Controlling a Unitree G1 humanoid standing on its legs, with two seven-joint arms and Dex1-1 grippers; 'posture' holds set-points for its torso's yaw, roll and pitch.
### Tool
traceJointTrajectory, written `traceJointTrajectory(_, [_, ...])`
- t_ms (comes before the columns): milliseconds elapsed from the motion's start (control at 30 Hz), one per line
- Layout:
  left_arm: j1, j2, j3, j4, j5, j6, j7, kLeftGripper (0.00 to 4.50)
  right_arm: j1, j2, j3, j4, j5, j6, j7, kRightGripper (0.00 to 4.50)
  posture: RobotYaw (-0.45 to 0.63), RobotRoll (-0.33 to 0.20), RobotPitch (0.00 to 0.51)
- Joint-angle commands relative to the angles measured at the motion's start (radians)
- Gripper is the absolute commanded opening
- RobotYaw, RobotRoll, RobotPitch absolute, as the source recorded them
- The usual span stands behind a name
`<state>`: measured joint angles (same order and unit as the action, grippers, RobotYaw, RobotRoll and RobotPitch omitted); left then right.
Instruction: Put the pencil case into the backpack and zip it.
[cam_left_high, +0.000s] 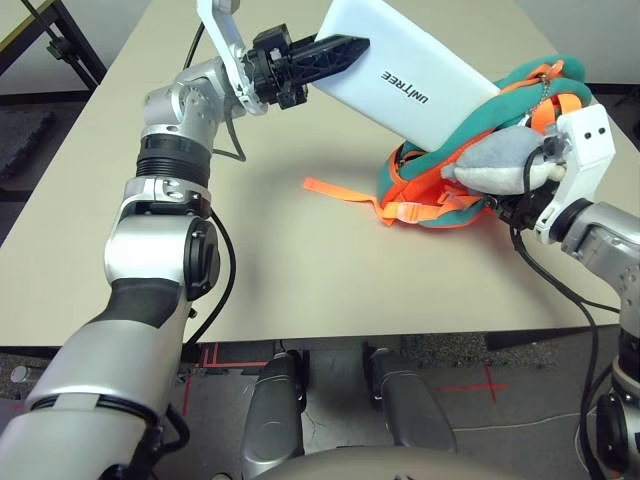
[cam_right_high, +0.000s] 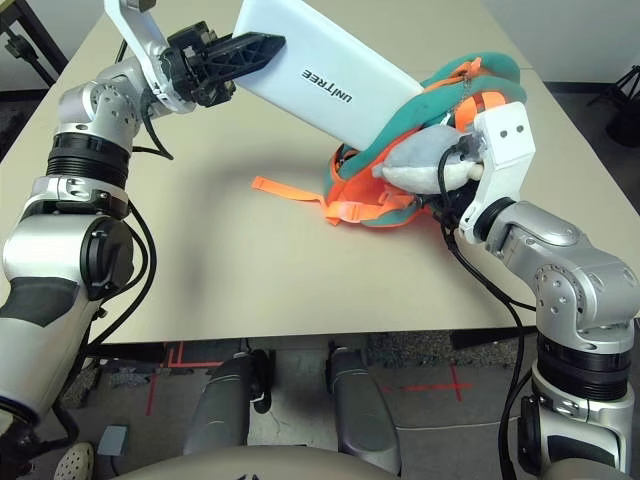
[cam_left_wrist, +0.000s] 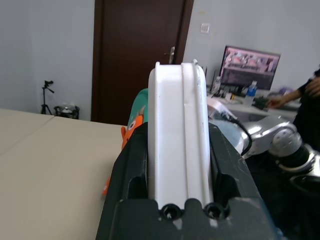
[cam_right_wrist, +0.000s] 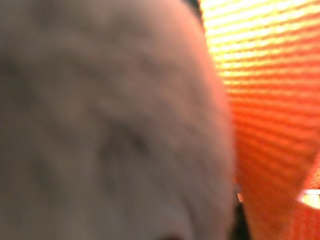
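The pencil case is partway in the backpack's opening with its outer end clamped in my left gripper, so I should let go, close the fingers and push that end in.
The white pencil case hangs tilted above the table, and my left gripper is shut on its upper left end. In the left wrist view, black fingers clamp both sides of the case. Its lower right end sits in the teal-rimmed mouth of the orange backpack, which lies at the table's right. A grey plush fish rests on the backpack's front. My right gripper is pressed against the backpack behind the fish. The right wrist view is close on grey plush and orange webbing.
A loose orange strap trails left from the backpack across the tan table. The table's front edge runs well below it, across a wide bare stretch of table. A person and a monitor stand in the room beyond the table.
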<state>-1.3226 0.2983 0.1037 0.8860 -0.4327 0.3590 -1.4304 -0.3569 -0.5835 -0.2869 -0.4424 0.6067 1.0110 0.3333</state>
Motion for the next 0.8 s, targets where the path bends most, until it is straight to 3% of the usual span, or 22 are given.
traceJointTrajectory(33, [0.011, -0.051, -0.069, 0.028, 0.066, -0.055, -0.013, 1.36, 0.009, 0.008, 0.034, 0.011, -0.002, 0.003, 0.009, 0.36, -0.24, 0.0, 0.193])
traceJointTrajectory(200, [0.032, -0.06, -0.087, 0.03, 0.111, -0.138, -0.02, 1.36, 0.009, 0.01, 0.032, 0.008, -0.004, 0.004, 0.007, 0.36, -0.24, 0.0, 0.194])
traceJointTrajectory(600, [-0.015, 0.025, -0.003, 0.001, 0.047, 0.005, -0.028, 1.36, 0.004, 0.013, 0.043, 0.02, -0.01, -0.005, 0.009, 0.36, -0.22, 0.0, 0.201])
traceJointTrajectory(800, [0.008, -0.071, -0.047, 0.046, 0.099, -0.101, 0.013, 1.36, -0.026, 0.012, 0.061, 0.047, -0.016, -0.015, 0.014, 0.36, -0.21, 0.0, 0.201])
